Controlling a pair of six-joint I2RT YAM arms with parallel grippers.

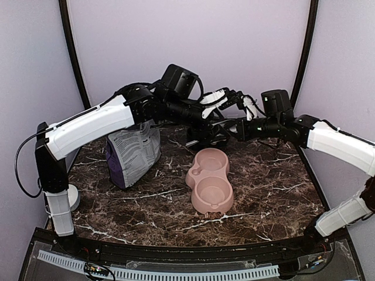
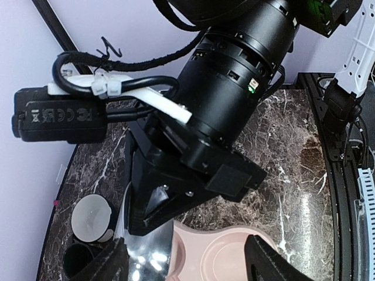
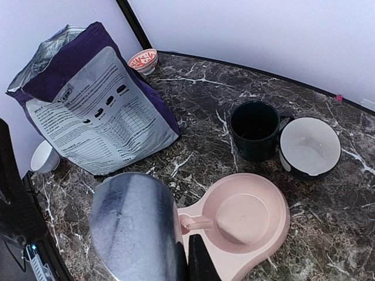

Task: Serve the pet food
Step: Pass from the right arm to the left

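Note:
My left gripper should hold the head [image 2: 147,253] while my right gripper takes the scoop's handle, because the scoop's metal head [image 3: 137,227] sits crooked in my right gripper.
No kibble shows in any view. My right gripper [image 3: 196,264] is shut on a shiny metal scoop [image 3: 132,228] and holds it above the far end of the pink double bowl [image 3: 280,225]; the scoop's inside is hidden. Both bowl wells look empty. In the top view the right gripper [image 1: 205,137] hangs just behind the bowl [image 1: 190,175]. My left gripper [image 2: 187,264] is open and empty, hovering above the right wrist, with the scoop [image 2: 143,257] and bowl [image 2: 196,249] below it. The purple-and-grey bag [image 1: 133,153] stands open at the left and also shows in the right wrist view [image 3: 94,111].
A dark mug [image 3: 255,129] and a white-lined bowl [image 3: 309,146] stand behind the pink bowl. A small red-patterned bowl [image 3: 143,60] sits in the back corner behind the bag. A white cup [image 1: 73,196] stands by the left arm's base.

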